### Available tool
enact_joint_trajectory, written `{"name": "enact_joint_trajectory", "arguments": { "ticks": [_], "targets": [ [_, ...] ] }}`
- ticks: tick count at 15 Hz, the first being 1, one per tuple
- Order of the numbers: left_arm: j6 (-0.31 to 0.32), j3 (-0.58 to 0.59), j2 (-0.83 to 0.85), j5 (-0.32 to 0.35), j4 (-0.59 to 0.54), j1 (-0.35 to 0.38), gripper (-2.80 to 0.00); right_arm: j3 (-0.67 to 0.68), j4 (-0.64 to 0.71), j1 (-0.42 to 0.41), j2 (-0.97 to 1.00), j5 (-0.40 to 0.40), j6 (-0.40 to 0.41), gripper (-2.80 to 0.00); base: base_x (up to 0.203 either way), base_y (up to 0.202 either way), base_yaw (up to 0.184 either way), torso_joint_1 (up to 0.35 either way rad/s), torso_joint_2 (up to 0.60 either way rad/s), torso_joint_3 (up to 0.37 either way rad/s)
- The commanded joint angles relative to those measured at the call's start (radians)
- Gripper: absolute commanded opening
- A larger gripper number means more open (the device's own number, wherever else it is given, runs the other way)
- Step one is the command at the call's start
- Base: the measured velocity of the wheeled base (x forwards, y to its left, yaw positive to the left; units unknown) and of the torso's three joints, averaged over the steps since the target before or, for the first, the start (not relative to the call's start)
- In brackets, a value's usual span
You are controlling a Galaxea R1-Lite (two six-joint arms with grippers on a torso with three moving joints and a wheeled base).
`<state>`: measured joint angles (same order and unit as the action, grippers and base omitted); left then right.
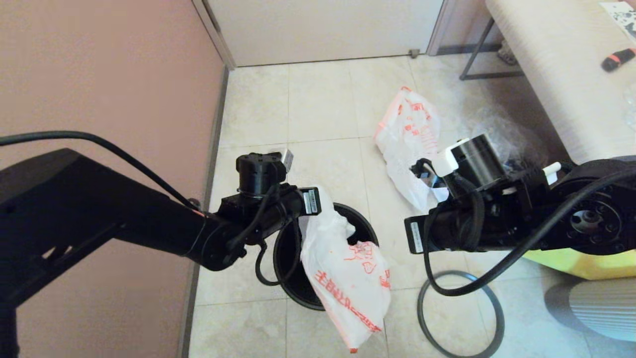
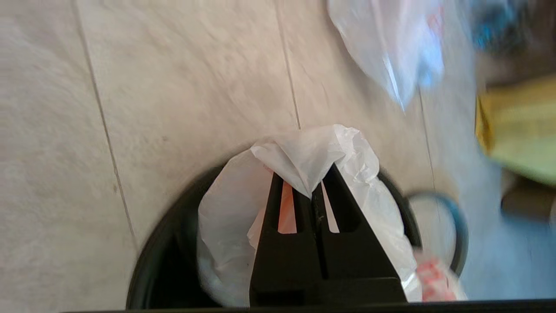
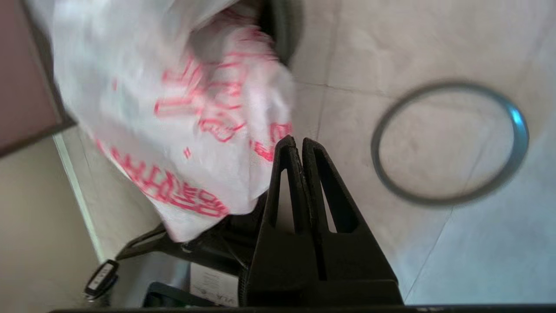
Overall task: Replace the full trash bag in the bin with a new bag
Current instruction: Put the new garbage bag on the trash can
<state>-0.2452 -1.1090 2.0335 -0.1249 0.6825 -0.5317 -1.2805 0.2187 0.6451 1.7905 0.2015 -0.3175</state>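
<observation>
The new bag's loose end (image 1: 359, 303) hangs past the bin's near rim, so my left gripper should pull back while my right gripper takes the new bag's loose corner (image 1: 354, 343).
My left gripper (image 2: 311, 191) is shut on a fold of the new bag (image 1: 343, 278), a limp white bag with orange characters. The bag hangs from the gripper over the open bin (image 1: 290, 278) and drapes across the bin's near rim. The black bin (image 2: 169, 261) stands on the tile floor below. Further back on the floor lies another white bag (image 1: 407, 134), flat and limp with orange print. The bin's dark grey hoop (image 1: 459, 343) lies flat on the floor to the right of the bin. To the right of the hanging new bag (image 3: 182, 121), my right gripper (image 3: 299, 145) is shut and empty.
A clear crinkled bag with dark items (image 1: 502, 132) lies behind my right arm. A yellow fabric bag (image 1: 581, 261) sits at the right, in front of a pale table (image 1: 561, 74). The pink wall (image 1: 109, 74) runs along the left, close to the bin.
</observation>
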Motion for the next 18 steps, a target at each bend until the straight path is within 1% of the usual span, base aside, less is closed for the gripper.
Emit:
{"name": "enact_joint_trajectory", "arguments": {
  "ticks": [1,2,4,6,7,8,9,11,13,14,16,18],
  "targets": [
    [-0.05,-0.066,0.02,-0.003,-0.023,0.016,-2.8,-0.026,-0.006,0.021,0.045,0.001,0.013,-2.8,0.0,0.0,0.0,0.0,0.0,0.0],
    [-0.093,-0.092,0.018,-0.009,-0.054,0.021,-2.8,-0.042,-0.007,0.035,0.06,0.001,0.022,-2.8,0.0,0.0,0.0,0.0,0.0,0.0],
    [-0.109,-0.113,0.022,-0.035,-0.058,0.024,-2.8,-0.048,-0.009,0.071,0.08,0.001,0.024,-2.8,0.0,0.0,0.0,0.0,0.0,0.0],
    [-0.164,-0.157,0.02,-0.067,-0.076,0.032,-2.8,-0.048,-0.013,0.084,0.082,0.003,0.026,-2.8,0.0,0.0,0.0,0.0,0.0,0.0],
    [-0.171,-0.162,0.019,-0.069,-0.089,0.035,-2.8,-0.048,-0.019,0.084,0.082,0.004,0.026,-2.8,0.0,0.0,0.0,0.0,0.0,0.0],
    [-0.177,-0.167,0.017,-0.076,-0.1,0.036,-2.8,-0.046,-0.03,0.084,0.087,0.015,0.026,-2.8,0.0,0.0,0.0,0.0,0.0,0.0],
    [-0.19,-0.174,0.011,-0.083,-0.114,0.033,-2.8,-0.045,-0.038,0.084,0.094,0.041,0.027,-2.8,0.0,0.0,0.0,0.0,0.0,0.0],
    [-0.197,-0.179,0.004,-0.085,-0.167,0.02,-2.8,-0.027,-0.06,0.088,0.108,0.102,0.027,-2.8,0.0,0.0,0.0,0.0,0.0,0.0],
    [-0.198,-0.197,0.003,-0.091,-0.248,0.008,-2.8,0.027,-0.085,0.1,0.114,0.169,0.025,-2.8,0.0,0.0,0.0,0.0,0.0,0.0],
    [-0.209,-0.213,0.002,-0.091,-0.309,0.0,-2.8,0.069,-0.107,0.108,0.114,0.183,0.024,-2.8,0.0,0.0,0.0,0.0,0.0,0.0],
    [-0.262,-0.263,0.003,-0.091,-0.404,-0.013,-2.8,0.182,-0.221,0.134,0.107,0.192,0.023,-2.8,0.0,0.0,0.0,0.0,0.0,0.0],
    [-0.267,-0.27,0.01,-0.091,-0.423,-0.022,-2.8,0.297,-0.345,0.154,0.082,0.193,0.026,-2.8,0.0,0.0,0.0,0.0,0.0,0.0]
  ]
}}
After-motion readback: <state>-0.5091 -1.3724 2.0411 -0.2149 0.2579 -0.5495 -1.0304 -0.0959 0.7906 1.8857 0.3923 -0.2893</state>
